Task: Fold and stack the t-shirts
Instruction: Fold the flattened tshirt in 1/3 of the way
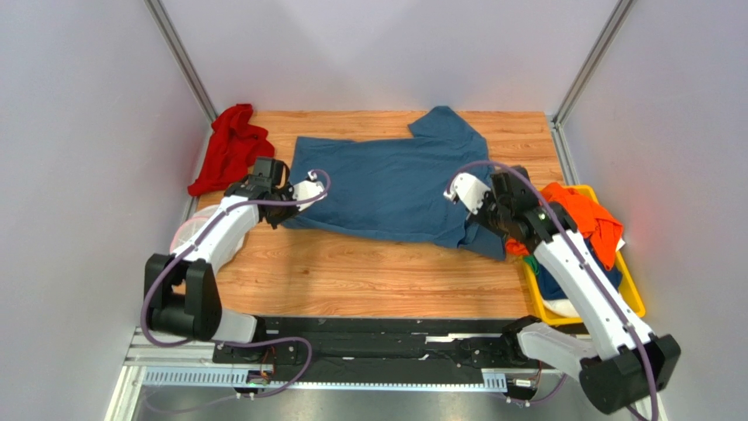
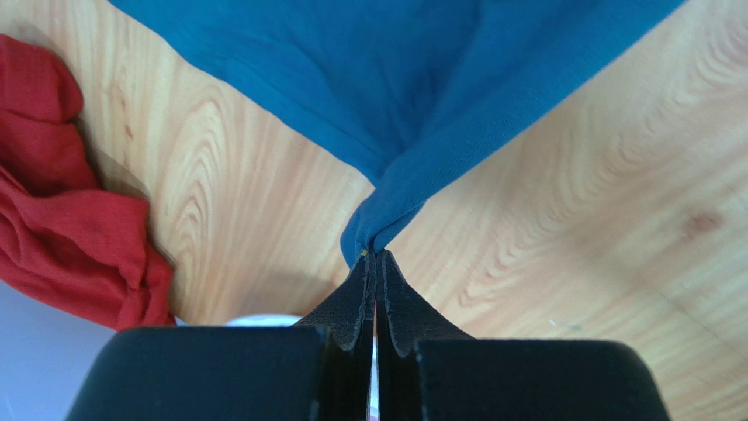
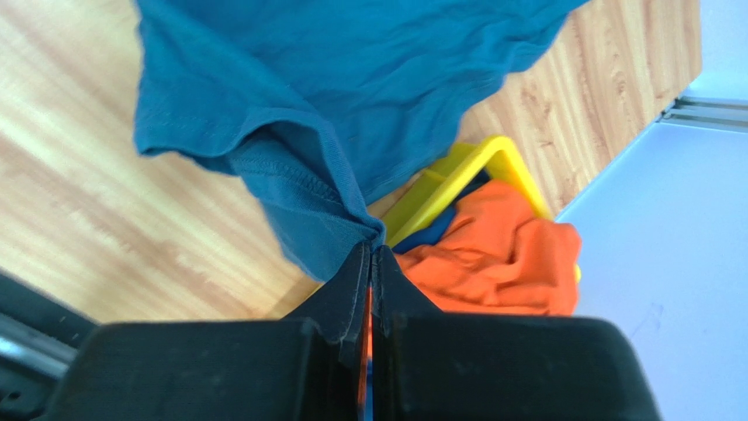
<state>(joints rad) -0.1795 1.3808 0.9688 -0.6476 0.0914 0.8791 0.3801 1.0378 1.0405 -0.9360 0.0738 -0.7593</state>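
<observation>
I should keep folding the corner in my left gripper outward until it rests on the teal-blue cloth (image 1: pixel 309 165) behind, because that cloth lies flat and both grippers pinch the near corners (image 1: pixel 293 223).
A large teal-blue t-shirt (image 1: pixel 386 184) lies spread across the wooden table, one sleeve pointing to the back. My left gripper (image 1: pixel 283 215) is shut on its near-left corner, which the left wrist view shows as teal cloth (image 2: pixel 413 105) bunched into the closed tips (image 2: pixel 376 256). At the near-right corner, my right gripper (image 1: pixel 485 230) is shut on the shoulder by the near sleeve (image 3: pixel 290 202), pinched at the tips (image 3: pixel 373 250). An orange t-shirt (image 1: pixel 584 215) (image 3: pixel 500 254) lies on top of a navy one (image 1: pixel 562 285) in the bin.
A yellow bin (image 1: pixel 634 303) (image 3: pixel 478 171) stands at the table's right edge. A crumpled red garment (image 1: pixel 230 147) (image 2: pixel 61 237) lies at the back left corner. A round white-and-pink mesh disc (image 1: pixel 186 235) sits under the left arm. White walls close in the table.
</observation>
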